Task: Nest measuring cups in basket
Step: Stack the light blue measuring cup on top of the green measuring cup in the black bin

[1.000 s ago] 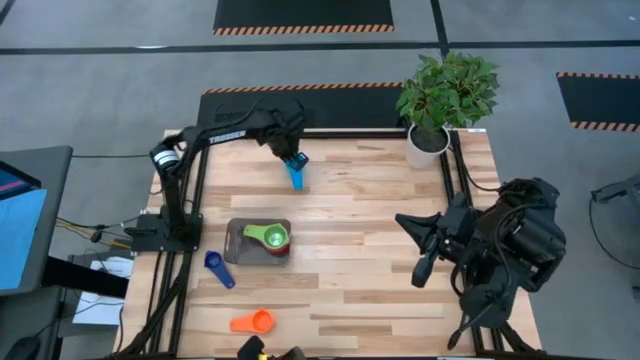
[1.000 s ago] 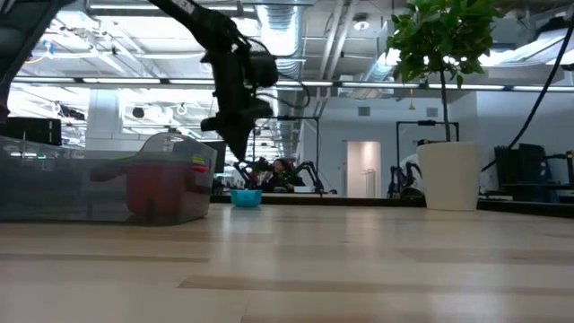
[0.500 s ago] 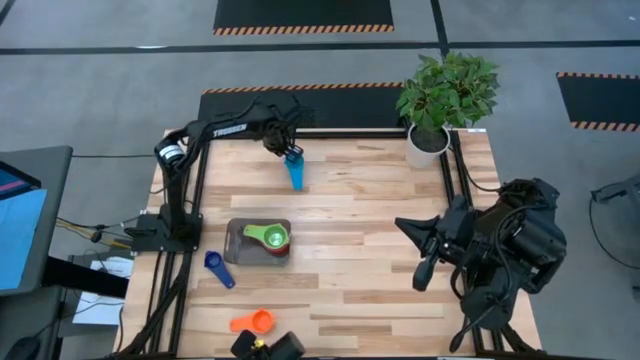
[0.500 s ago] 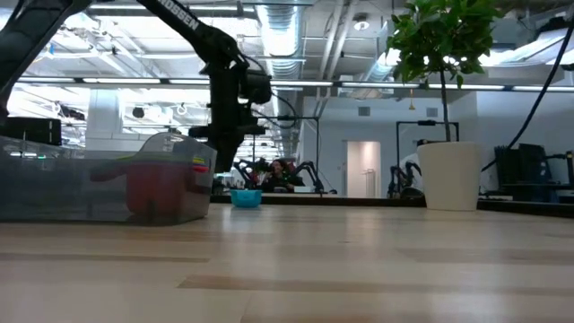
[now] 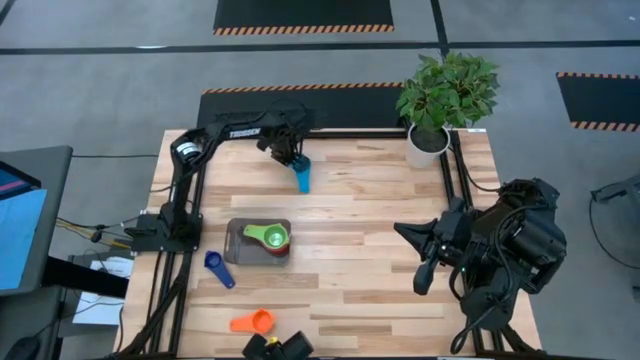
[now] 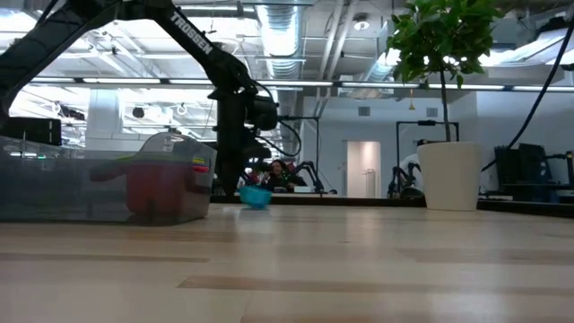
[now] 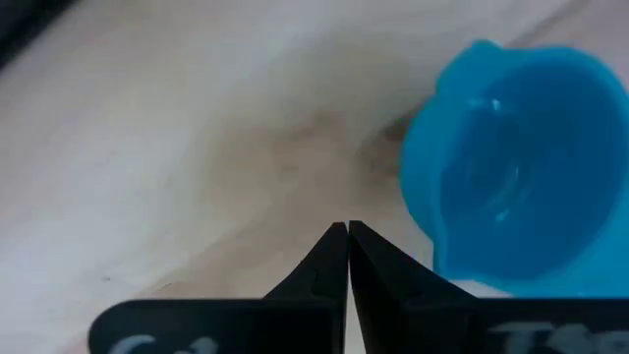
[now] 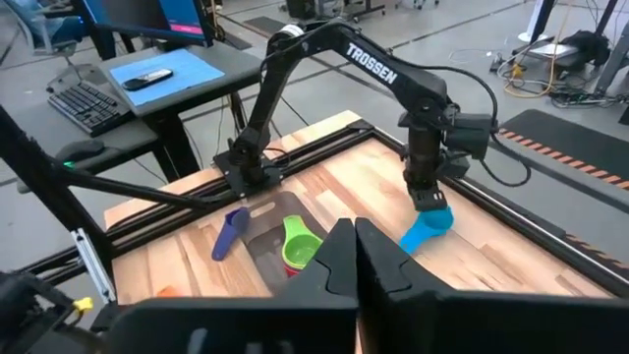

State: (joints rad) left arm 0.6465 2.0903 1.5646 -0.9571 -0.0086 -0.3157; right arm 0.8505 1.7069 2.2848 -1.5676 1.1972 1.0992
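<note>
My left gripper should stay closed and push the cup toward the table's middle (image 5: 327, 232) before gripping it, because the light blue cup's bowl (image 5: 301, 164) is tipped near the far edge of the table.
The light blue cup (image 5: 302, 177) lies near the table's far edge and sits tilted in the low view (image 6: 256, 196). My left gripper (image 7: 348, 228) is shut and down at the table right beside its bowl (image 7: 521, 177). The dark grey basket (image 5: 232, 232) holds a green cup (image 5: 270, 237) over a red one (image 6: 152, 193). The dark blue cup (image 5: 216, 268) and the orange cup (image 5: 254, 322) lie on the wood near the front left. Yellow cups do not show. My right gripper (image 8: 354, 228) is shut and waits over the table's right side. My left gripper comes from above, pointing down, with its fingers shut. The outer side of one finger (image 7: 393, 264) stands against the rim of the light blue cup's bowl (image 7: 437, 265). The cup is not between the fingers. It rests on the table, tipped.
A white plant pot (image 5: 428, 140) stands at the far right corner. The basket sits left of the table's middle. Bare wood lies between the basket and my right arm (image 5: 480, 245). Black frame rails run along the table's left and right edges.
My left gripper has come down from above the light blue cup to table height beside it. The cup has shifted a little toward the table's right and now sits tipped, where it stood level before.
</note>
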